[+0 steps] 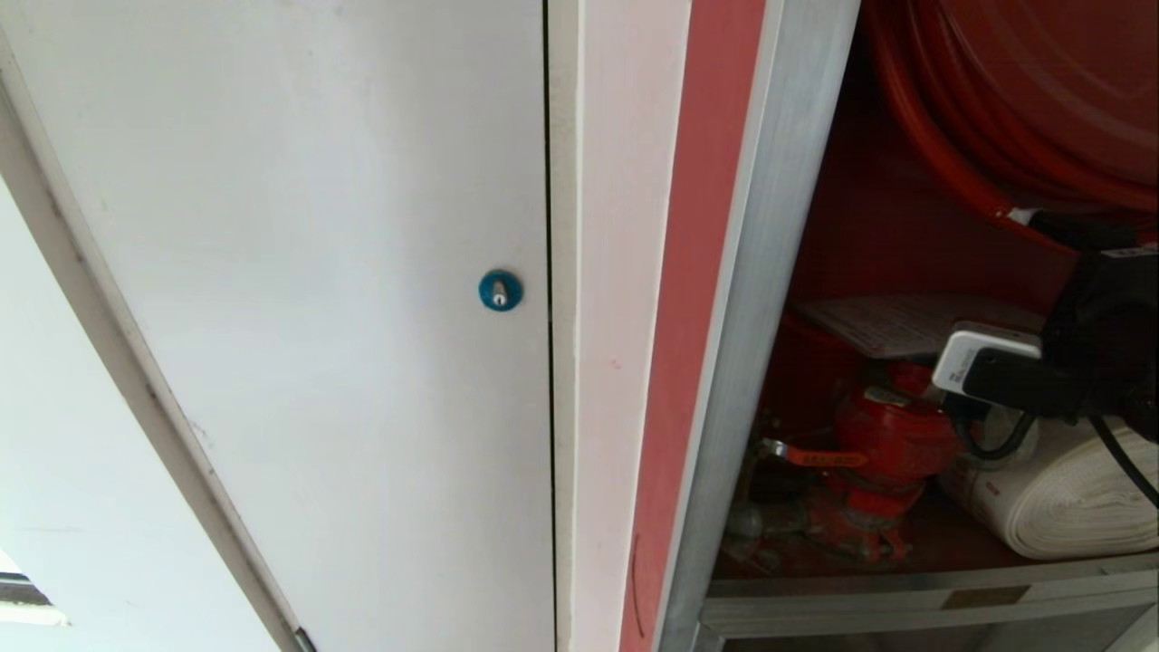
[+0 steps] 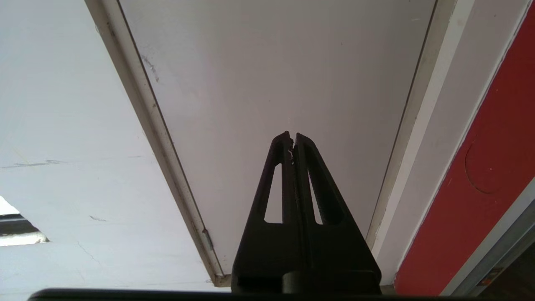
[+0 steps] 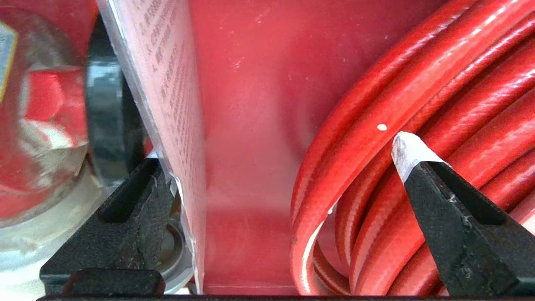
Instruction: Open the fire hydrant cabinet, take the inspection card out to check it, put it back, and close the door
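Observation:
I can see printed paragraphs point(image 3: 173, 65) on the upward side of the inspection card point(image 1: 907, 324), so I should expect the filled-in check grid to be hidden on its bottom side.
The fire hydrant cabinet point(image 1: 770, 272) stands open, showing its red inside, the red hose reel point(image 1: 1023, 100), the red valve point(image 1: 892, 435) and the white rolled hose point(image 1: 1077, 498). The inspection card point(image 1: 905, 321), a whitish printed sheet, lies flat on top of the valve. My right arm point(image 1: 1100, 353) reaches in from the right at card height. In the right wrist view my right gripper point(image 3: 278, 154) is open wide. The card point(image 3: 167, 83) shows edge-on between its fingers, close against one finger point(image 3: 138, 200), while the other finger point(image 3: 439, 200) is by the red hose point(image 3: 376, 125). The cabinet's door is out of view.
A plain white door point(image 1: 317, 272) with a blue round lock point(image 1: 500, 290) fills the left of the head view. My left gripper point(image 2: 292, 136) is parked, shut, pointing at that white door point(image 2: 271, 62). The cabinet's silver bottom rail point(image 1: 905, 598) runs below the valve.

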Controlling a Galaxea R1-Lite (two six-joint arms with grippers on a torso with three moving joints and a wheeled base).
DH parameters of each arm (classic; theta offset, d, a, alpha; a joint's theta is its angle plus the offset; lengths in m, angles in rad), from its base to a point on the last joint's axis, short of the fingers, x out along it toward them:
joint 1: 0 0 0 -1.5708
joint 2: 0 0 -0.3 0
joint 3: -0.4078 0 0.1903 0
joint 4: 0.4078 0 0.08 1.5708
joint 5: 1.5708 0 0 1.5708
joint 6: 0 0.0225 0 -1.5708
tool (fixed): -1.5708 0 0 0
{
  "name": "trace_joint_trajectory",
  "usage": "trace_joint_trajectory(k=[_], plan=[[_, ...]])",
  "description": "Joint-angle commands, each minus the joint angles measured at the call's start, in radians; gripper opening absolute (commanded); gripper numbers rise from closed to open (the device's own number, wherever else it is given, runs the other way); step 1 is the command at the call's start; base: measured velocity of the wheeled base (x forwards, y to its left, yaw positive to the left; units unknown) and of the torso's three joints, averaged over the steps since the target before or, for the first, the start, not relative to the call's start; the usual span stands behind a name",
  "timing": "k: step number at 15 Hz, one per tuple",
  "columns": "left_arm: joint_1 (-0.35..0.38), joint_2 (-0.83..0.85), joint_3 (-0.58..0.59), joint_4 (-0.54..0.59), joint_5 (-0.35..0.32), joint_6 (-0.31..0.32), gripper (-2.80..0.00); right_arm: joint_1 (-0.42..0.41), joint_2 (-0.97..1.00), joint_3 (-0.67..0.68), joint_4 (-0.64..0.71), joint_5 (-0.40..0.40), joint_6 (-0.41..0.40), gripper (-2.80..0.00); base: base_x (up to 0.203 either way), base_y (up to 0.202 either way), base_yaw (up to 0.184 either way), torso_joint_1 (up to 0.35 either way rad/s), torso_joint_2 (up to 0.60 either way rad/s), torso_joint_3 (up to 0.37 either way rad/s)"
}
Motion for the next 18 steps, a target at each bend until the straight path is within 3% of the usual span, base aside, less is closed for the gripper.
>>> trace_joint_trajectory(k=[1,14,15,18], plan=[[0.0,0.001,0.012,-0.001,0.0,0.0,-2.8,0.0,0.016,-0.007,-0.008,-0.001,-0.009,0.0,0.0,0.0,0.0,0.0,0.0,0.0],[0.0,0.0,0.012,-0.001,0.0,0.0,-2.8,0.0,0.057,-0.054,-0.008,-0.003,-0.012,0.0,0.0,0.0,0.0,0.0,0.0,0.0],[0.0,0.001,0.012,-0.001,0.0,0.0,-2.8,0.0,0.057,-0.054,-0.008,-0.003,-0.012,-2.8,0.0,0.0,0.0,0.0,0.0,0.0],[0.0,0.001,0.012,-0.001,0.0,0.0,-2.8,0.0,0.057,-0.054,-0.006,-0.004,-0.014,-2.8,0.0,0.0,0.0,0.0,0.0,0.0]])
